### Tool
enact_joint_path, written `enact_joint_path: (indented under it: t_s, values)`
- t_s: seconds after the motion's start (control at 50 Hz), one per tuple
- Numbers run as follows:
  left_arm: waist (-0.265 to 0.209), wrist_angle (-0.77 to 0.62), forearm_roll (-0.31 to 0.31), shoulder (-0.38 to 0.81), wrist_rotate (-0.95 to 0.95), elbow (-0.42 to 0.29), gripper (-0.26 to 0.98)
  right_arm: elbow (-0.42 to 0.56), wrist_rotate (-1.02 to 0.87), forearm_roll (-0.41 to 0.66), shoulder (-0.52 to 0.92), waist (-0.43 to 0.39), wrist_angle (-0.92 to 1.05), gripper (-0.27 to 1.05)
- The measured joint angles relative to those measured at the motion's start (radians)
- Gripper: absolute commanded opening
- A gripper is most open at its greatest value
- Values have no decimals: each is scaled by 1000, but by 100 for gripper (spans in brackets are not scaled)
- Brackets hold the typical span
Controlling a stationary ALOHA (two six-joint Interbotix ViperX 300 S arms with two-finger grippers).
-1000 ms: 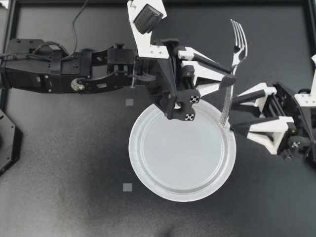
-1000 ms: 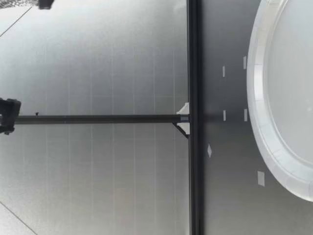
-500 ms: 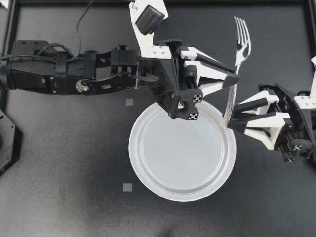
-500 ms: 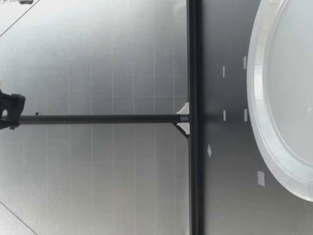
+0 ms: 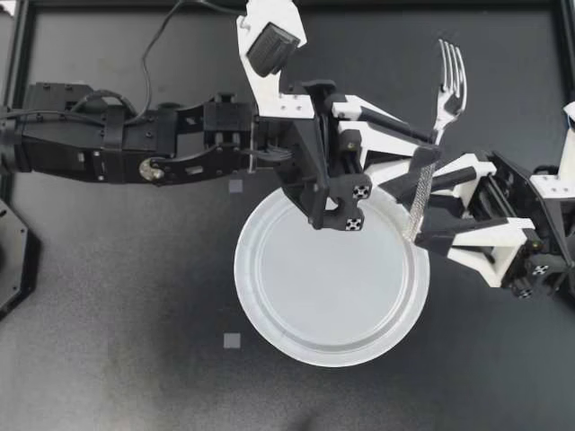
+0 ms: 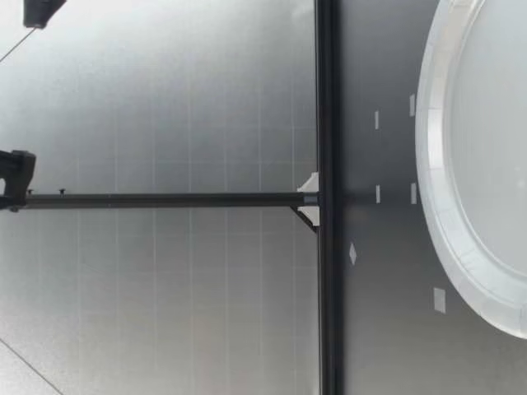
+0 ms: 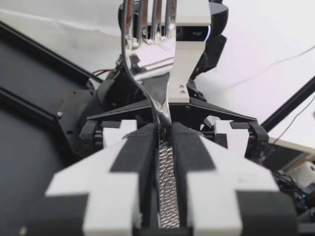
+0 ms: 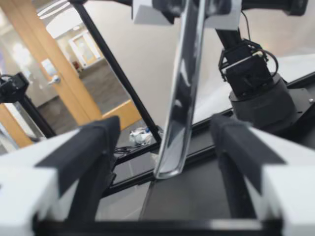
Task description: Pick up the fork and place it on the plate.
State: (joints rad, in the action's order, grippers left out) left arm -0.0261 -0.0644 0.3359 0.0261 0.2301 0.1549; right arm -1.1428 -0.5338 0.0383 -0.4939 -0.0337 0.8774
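Note:
The fork point(image 5: 446, 106) handle's end point(image 5: 414, 228) has my right gripper around it, so the fork will rest across the plate's rim with its handle sticking out when I lower it.
In the top view my left gripper point(image 5: 429, 153) is shut on a silver fork point(image 5: 452, 76), held in the air past the plate's far right rim, tines pointing away. The white round plate point(image 5: 260, 332) lies in the middle of the black table. My right gripper point(image 5: 424, 208) stands open around the fork's textured handle end. In the left wrist view the black pads point(image 7: 135, 157) clamp the fork's handle point(image 7: 166, 182), tines beyond. In the right wrist view the fork handle point(image 8: 183, 93) hangs between the open fingers point(image 8: 91, 152), touching neither. The low view shows the plate point(image 6: 449, 214).
Two small grey tape squares point(image 5: 235, 187) point(image 5: 233, 340) mark the table left of the plate. A black frame rail point(image 5: 135, 4) borders the far edge. My left arm point(image 5: 135, 144) stretches across the far left. A black mount point(image 5: 13, 260) sits at the left edge.
My left gripper has carried the fork slightly to the right. My right gripper narrowed half a second ago, then spread wide again around the handle end.

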Motion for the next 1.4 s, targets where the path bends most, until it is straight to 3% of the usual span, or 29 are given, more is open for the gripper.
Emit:
enact_joint_path:
  t_s: [0.48, 0.82, 0.92, 1.0, 1.12, 1.16, 1.4]
  values:
    - [11, -25, 2, 0, 3, -2, 6, -15, 0, 52, -28, 0, 11, 38]
    - [18, -26, 0, 0, 0, -2, 8, -18, 2, 51, -26, 0, 11, 0]
    - [18, -26, -5, 0, -14, 0, 19, -18, 3, 52, -28, 2, 6, -1]
    - [18, -25, -14, 0, -23, 8, 37, -18, 5, 51, -26, 2, -8, -1]
    - [18, -25, -18, 0, -28, 15, 74, -18, 6, 52, -25, 0, -29, -1]
    - [18, -25, -18, 0, -28, 20, 80, -18, 9, 54, -26, 0, -37, -1]
    - [12, -25, -18, 8, -28, 34, 85, -17, 23, 55, -31, 0, -87, -2]
